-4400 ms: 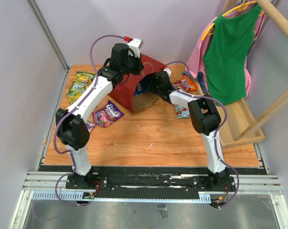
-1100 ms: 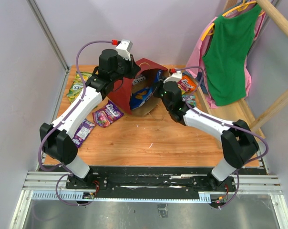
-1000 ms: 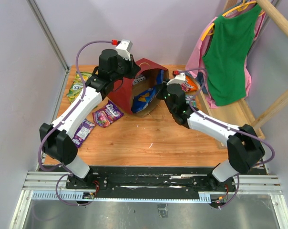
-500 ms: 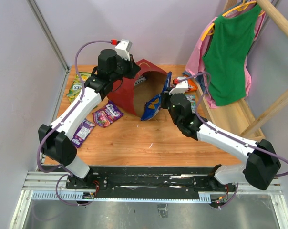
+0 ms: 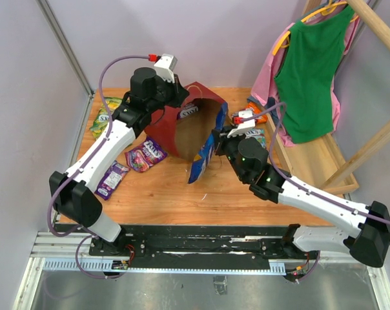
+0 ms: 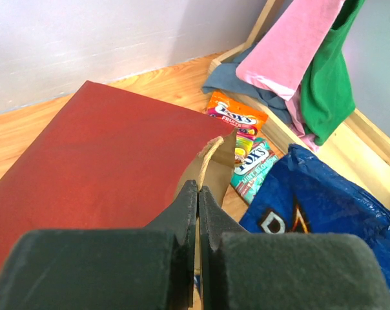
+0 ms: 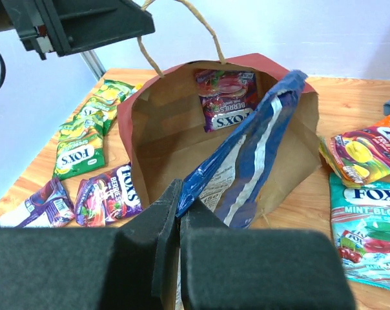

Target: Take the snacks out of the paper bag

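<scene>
My right gripper should keep going to the open wood (image 5: 226, 186) beside the teal-white packet and let go there, as the blue chip bag (image 5: 203, 159) is outside the paper bag's opening.
The red paper bag (image 5: 169, 128) lies on its side, its brown mouth (image 7: 175, 129) facing my right arm. My left gripper (image 5: 181, 97) (image 6: 199, 191) is shut on the bag's beige loop handle (image 6: 211, 152) and holds the rim up. My right gripper (image 5: 214, 139) (image 7: 180, 205) is shut on the edge of the blue chip bag (image 5: 201, 158) (image 7: 253, 155), which hangs just outside the mouth. One purple-red packet (image 7: 226, 100) still sits deep inside. Other snacks lie on the table: green-yellow (image 5: 106, 116), purple (image 5: 146, 154), teal-white (image 7: 369, 219), orange-red (image 6: 237, 116).
A green garment (image 5: 308, 71) and a pink one (image 6: 292, 45) hang over a wooden rack (image 5: 324, 165) at the right. Another purple packet (image 5: 112, 177) lies near the left arm. Grey walls close the back and left.
My right arm has drawn back toward the near side, pulling the blue chip bag out of the paper bag's mouth. The left gripper has kept its hold on the handle.
</scene>
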